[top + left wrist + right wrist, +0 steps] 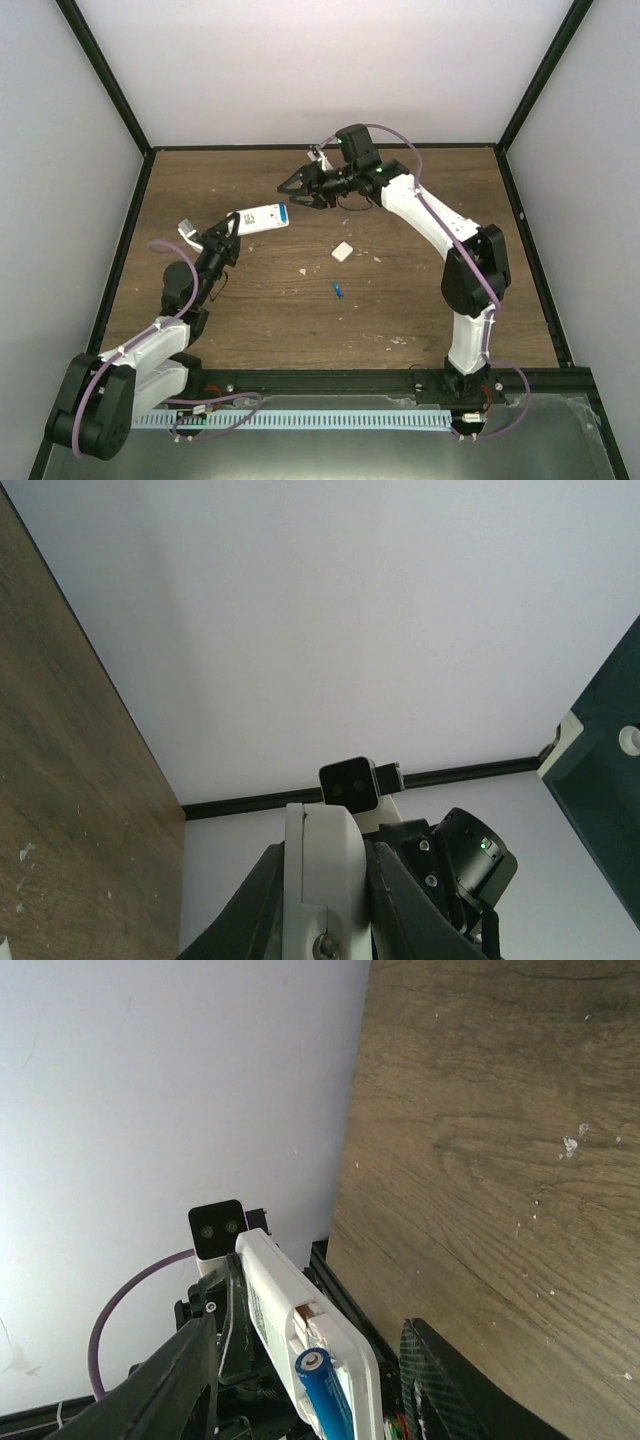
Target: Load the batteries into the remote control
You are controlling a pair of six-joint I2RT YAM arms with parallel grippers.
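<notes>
My right gripper should squeeze the blue battery's end (314, 1362) against the remote control's other side (372, 1392) before getting the second battery, because that end sticks up out of the remote control's compartment.
My left gripper (225, 240) is shut on one end of the white remote control (264, 216) and holds it in the air, tilted up toward the right arm. In the left wrist view the remote (322, 865) stands edge-on between my fingers. My right gripper (292, 187) is open, its fingers on either side of the remote's free end. In the right wrist view the remote's back (300, 1330) faces me with its compartment open, and one blue battery (325, 1395) lies in it. A second blue battery (339, 290) lies on the table.
The small white square cover piece (342, 252) lies on the wooden table (417, 159) near the middle. Small white crumbs are scattered around it. White walls and a black frame enclose the table.
</notes>
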